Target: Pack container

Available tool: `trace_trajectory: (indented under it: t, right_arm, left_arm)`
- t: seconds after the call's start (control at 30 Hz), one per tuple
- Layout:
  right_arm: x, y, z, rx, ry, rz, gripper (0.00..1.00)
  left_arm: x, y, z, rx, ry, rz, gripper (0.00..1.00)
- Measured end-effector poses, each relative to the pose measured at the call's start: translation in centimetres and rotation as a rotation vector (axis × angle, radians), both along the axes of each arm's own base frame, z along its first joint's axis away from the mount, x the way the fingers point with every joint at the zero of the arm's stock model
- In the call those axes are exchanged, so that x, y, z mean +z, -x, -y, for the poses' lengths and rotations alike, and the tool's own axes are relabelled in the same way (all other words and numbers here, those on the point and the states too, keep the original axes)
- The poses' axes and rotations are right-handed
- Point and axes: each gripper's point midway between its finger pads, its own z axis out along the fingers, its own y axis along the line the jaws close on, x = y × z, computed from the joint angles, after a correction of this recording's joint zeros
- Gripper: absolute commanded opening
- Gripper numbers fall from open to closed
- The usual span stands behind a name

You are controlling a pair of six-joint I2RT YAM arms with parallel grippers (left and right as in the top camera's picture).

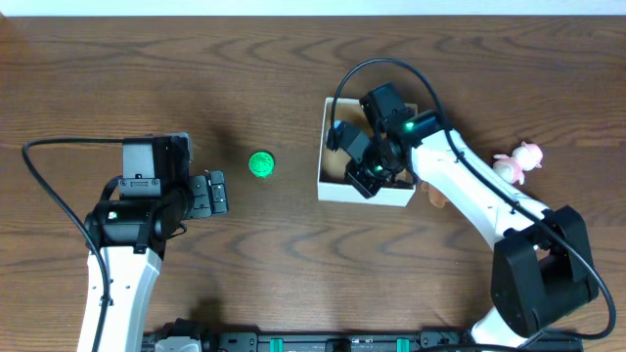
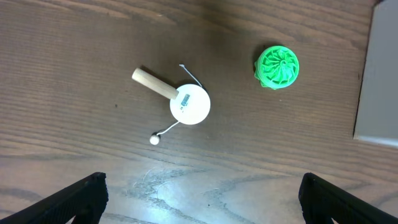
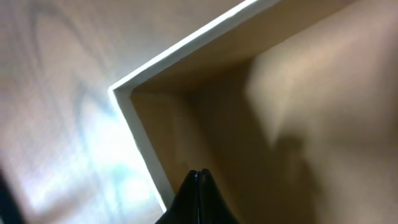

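Observation:
My right gripper needs to lift out because the tan object [image 1: 436,197] is beside the container, and then push the wall on that side [image 1: 412,187] toward the green ball.
The container [image 1: 363,191] is a square white-walled box with a tan inside, right of the table's middle. My right gripper [image 1: 369,174] is inside it near its front left corner. In the right wrist view its fingers [image 3: 199,179] are shut with nothing seen between them, next to the white wall [image 3: 144,144]. A green ridged ball [image 1: 261,164] lies left of the container and also shows in the left wrist view [image 2: 277,66]. My left gripper [image 1: 217,193] is open and empty, its fingers wide apart [image 2: 202,199] over bare wood.
A small white disc toy with a wooden handle and a string [image 2: 188,103] lies below the left wrist camera, left of the green ball. A pink plush toy [image 1: 518,162] lies right of the container. A tan object [image 1: 435,197] shows partly under the right arm.

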Motion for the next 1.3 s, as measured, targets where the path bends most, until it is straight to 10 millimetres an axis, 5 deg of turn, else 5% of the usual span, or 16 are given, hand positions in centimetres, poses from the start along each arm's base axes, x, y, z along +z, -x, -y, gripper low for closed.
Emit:
trace_trajectory:
  t: [0.17, 0.4, 0.67, 0.83, 1.07, 1.2, 1.3]
  right_arm:
    - [-0.3, 2.9, 0.6, 0.068, 0.036, -0.091, 0.01]
    - [-0.3, 3.0, 0.6, 0.091, 0.035, -0.086, 0.01]
    - [-0.1, -2.6, 0.6, -0.09, 0.075, 0.109, 0.01]
    - [1.1, -6.1, 4.3, -0.403, 0.21, 0.209, 0.01]
    - [7.1, -9.0, 12.1, -0.841, 0.226, 0.325, 0.01]
    - [6.3, -8.0, 15.2, -0.932, 0.285, 0.248, 0.02]
    - [4.3, -7.4, 15.6, -0.939, 0.32, 0.178, 0.01]
  left_arm:
    - [0.0, 0.0, 0.0, 0.0, 0.0, 0.0, 0.98]
    - [0.0, 0.0, 0.0, 0.0, 0.0, 0.001, 0.98]
    - [0.0, 0.0, 0.0, 0.0, 0.0, 0.002, 0.98]
    - [0.0, -0.1, 0.0, 0.0, 0.0, 0.003, 0.98]
    - [0.0, -0.1, 0.0, 0.0, 0.0, 0.003, 0.98]
    - [0.0, -0.1, 0.0, 0.0, 0.0, 0.003, 0.98]
    - [0.0, -0.1, 0.0, 0.0, 0.0, 0.004, 0.98]
